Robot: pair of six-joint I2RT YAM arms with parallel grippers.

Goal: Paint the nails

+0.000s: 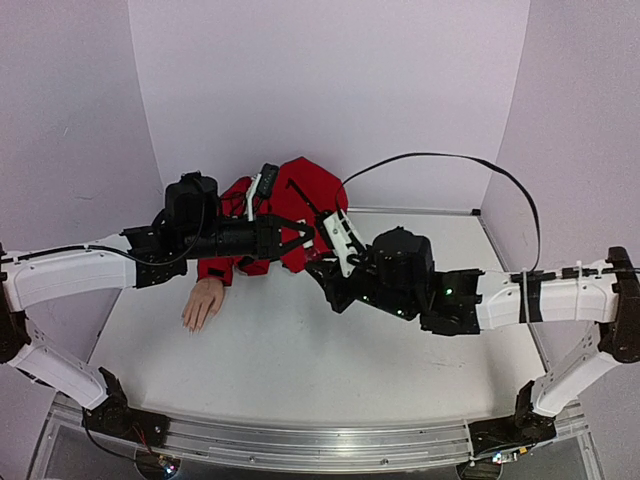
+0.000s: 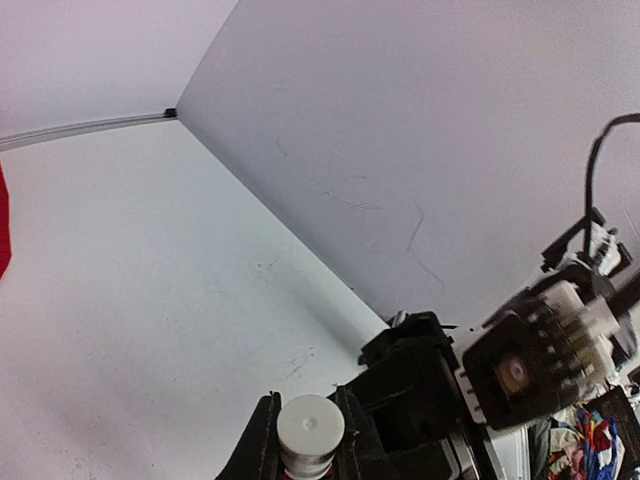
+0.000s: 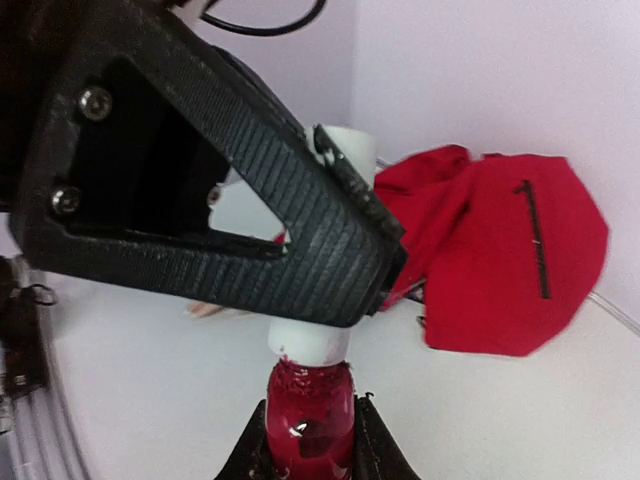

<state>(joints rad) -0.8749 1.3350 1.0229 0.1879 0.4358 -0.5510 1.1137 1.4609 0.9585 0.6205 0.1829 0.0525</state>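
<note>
My left gripper needs to open its fingers, because the white cap [image 3: 352,150] stands across them. It should then line them up along the cap [image 2: 311,426] and close on the cap's length before I open the bottle.
The beige mannequin hand [image 1: 203,302] lies palm down on the table, coming out of a red jacket sleeve [image 1: 290,200]. Its nails are too small to make out from above. Both grippers meet in mid-air to the right of the sleeve. My right gripper [image 3: 312,405] is shut on a dark red polish bottle [image 3: 310,435], held upright. My left gripper [image 2: 307,400] is shut on the bottle's white cap [image 2: 310,428], one finger on each side. In the right wrist view the cap [image 3: 310,345] sits on the bottle neck, partly hidden by a black ribbed left finger [image 3: 250,200].
The red sleeve [image 3: 500,250] is bunched up behind the bottle against the back wall. White walls close the table on the left, back and right. A black cable [image 1: 450,160] arcs above the right arm. The right wrist camera [image 2: 540,360] faces the left one closely.
</note>
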